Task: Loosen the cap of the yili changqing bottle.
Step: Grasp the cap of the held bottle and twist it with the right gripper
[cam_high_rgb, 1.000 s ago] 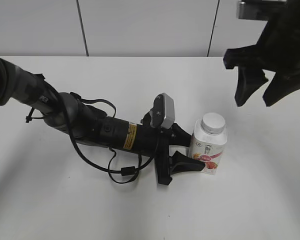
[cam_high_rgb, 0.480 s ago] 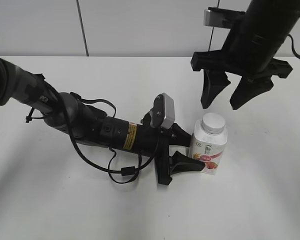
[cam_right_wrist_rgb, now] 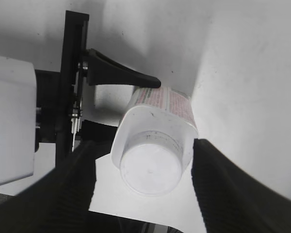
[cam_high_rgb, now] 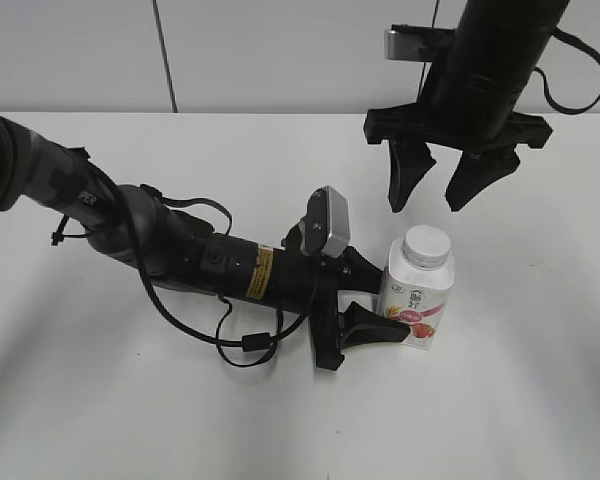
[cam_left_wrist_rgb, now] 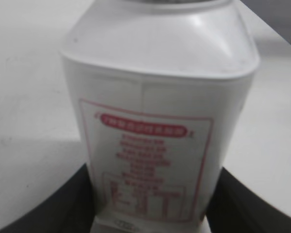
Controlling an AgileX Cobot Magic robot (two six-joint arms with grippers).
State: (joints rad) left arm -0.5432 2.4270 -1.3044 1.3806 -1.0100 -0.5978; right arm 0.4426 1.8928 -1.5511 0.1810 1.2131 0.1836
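Observation:
My gripper will turn the cap, and the cap will twist in place and stay on the bottle, because the side [cam_right_wrist_rgb: 156,138] of the round white cap [cam_high_rgb: 427,245] is ribbed.
The yili changqing bottle [cam_high_rgb: 416,302] stands upright on the white table, white with a pink-red label. Its round white cap [cam_high_rgb: 426,245] is on top. My left gripper [cam_high_rgb: 368,296] is shut on the bottle's lower body, one finger on each side. In the left wrist view the bottle [cam_left_wrist_rgb: 157,107] fills the frame between the two dark fingers [cam_left_wrist_rgb: 150,213]. My right gripper [cam_high_rgb: 439,183] hangs open above the cap, not touching it. In the right wrist view the cap [cam_right_wrist_rgb: 150,170] sits between the open fingers [cam_right_wrist_rgb: 144,182], with the bottle [cam_right_wrist_rgb: 157,121] below.
The left arm [cam_high_rgb: 180,250] lies low across the white table [cam_high_rgb: 280,420] from the left, with a loose black cable loop [cam_high_rgb: 242,345] beside it. A grey panelled wall [cam_high_rgb: 280,50] runs behind the table.
My right arm has come in from the upper right, moving left, and now hangs over the cap. The left gripper and bottle have not moved.

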